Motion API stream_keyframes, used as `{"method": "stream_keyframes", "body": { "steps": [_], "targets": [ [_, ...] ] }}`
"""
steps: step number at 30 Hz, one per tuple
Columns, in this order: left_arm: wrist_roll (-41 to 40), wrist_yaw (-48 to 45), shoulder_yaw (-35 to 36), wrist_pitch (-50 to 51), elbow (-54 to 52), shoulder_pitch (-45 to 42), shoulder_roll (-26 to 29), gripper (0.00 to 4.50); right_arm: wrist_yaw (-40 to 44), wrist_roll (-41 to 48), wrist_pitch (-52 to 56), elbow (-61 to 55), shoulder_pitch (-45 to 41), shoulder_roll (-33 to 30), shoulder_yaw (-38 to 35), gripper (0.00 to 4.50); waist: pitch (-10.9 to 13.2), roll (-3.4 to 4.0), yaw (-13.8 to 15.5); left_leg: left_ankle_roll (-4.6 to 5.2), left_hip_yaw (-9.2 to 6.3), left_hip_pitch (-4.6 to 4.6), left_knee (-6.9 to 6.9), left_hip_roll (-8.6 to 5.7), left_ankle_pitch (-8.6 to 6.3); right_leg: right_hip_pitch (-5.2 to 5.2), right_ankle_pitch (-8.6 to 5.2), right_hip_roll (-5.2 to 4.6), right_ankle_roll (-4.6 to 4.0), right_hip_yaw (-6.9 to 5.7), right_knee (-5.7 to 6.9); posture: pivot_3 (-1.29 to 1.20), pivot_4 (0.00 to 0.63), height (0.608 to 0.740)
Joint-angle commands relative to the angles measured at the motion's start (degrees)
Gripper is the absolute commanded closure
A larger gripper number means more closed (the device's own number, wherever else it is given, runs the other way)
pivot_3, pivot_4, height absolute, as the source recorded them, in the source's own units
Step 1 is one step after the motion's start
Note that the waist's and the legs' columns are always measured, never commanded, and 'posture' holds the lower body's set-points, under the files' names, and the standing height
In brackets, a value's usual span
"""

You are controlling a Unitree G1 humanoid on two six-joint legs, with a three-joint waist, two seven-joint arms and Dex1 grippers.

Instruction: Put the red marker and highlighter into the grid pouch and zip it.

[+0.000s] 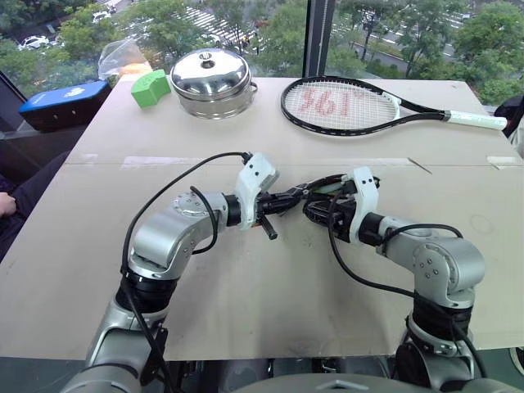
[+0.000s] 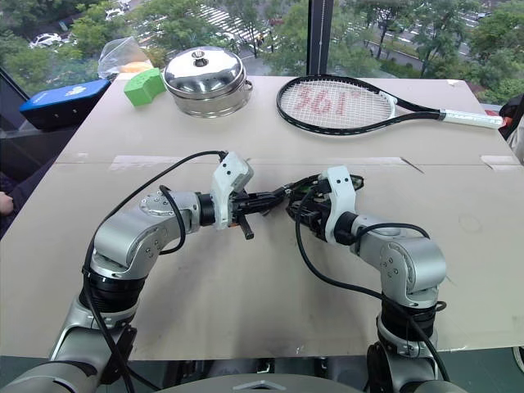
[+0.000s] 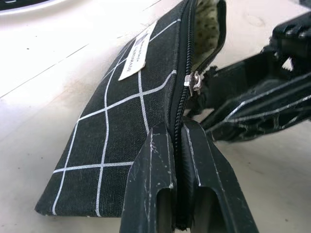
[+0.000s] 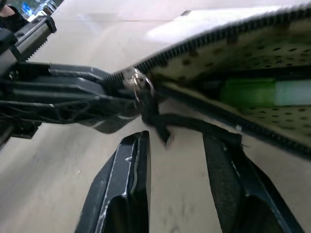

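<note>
The pull cord is only at the ends of my right gripper's open fingers. Next, I move in and pinch the cord near the zipper slider before I pull.
The grid pouch, black with white lines and a white label, is held up off the table between my two grippers. My left gripper is shut on the closed end of its zipper edge. The zipper slider sits partway along, and beyond it the mouth gapes. Through that mouth the lime-green highlighter lies inside on the dotted lining. The red marker is hidden. My right gripper is open, its fingers on either side of the dangling black pull cord without pinching it. From the head, both grippers meet mid-table.
A tennis racket, a steel pot with lid and a green block lie along the far side of the table. A blue case sits off the far left corner. A person's hand shows at the left edge.
</note>
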Motion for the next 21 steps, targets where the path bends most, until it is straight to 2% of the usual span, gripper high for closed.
{"method": "stream_keyframes", "body": {
  "steps": [1, 20, 21],
  "targets": [
    [-1.8, -0.3, 1.8, 0.5, -2.6, -1.2, 0.7, 4.50, 0.4, 3.7, 0.4, -4.4, 1.0, -0.7, -1.3, 2.75, 0.0, 0.00, 0.1, 0.00, -0.01, -0.01, 0.00, 0.00, 0.00, 0.00, 0.00, 0.00, 0.00, 0.00, -0.01, 0.00, 0.150, 0.740],
    [-3.2, -0.6, 0.6, 0.3, -3.7, -0.8, 2.5, 4.50, -7.6, 6.8, -6.2, 3.1, -1.9, 5.5, -2.7, 2.75, 0.0, 0.00, 0.0, 0.00, 0.06, -0.10, -0.05, 0.00, 0.00, -0.18, 0.00, 0.01, -0.01, 0.04, 0.01, 0.00, 0.150, 0.740],
    [-3.2, -0.6, 0.6, 0.3, -3.7, -0.8, 2.5, 4.50, -8.1, 6.7, -6.7, 3.5, -2.0, 5.7, -2.6, 2.97, 0.0, 0.00, 0.0, 0.00, 0.06, -0.10, -0.05, 0.00, 0.00, -0.19, 0.00, 0.01, -0.01, 0.05, 0.01, 0.00, 0.150, 0.740]
  ]
}}
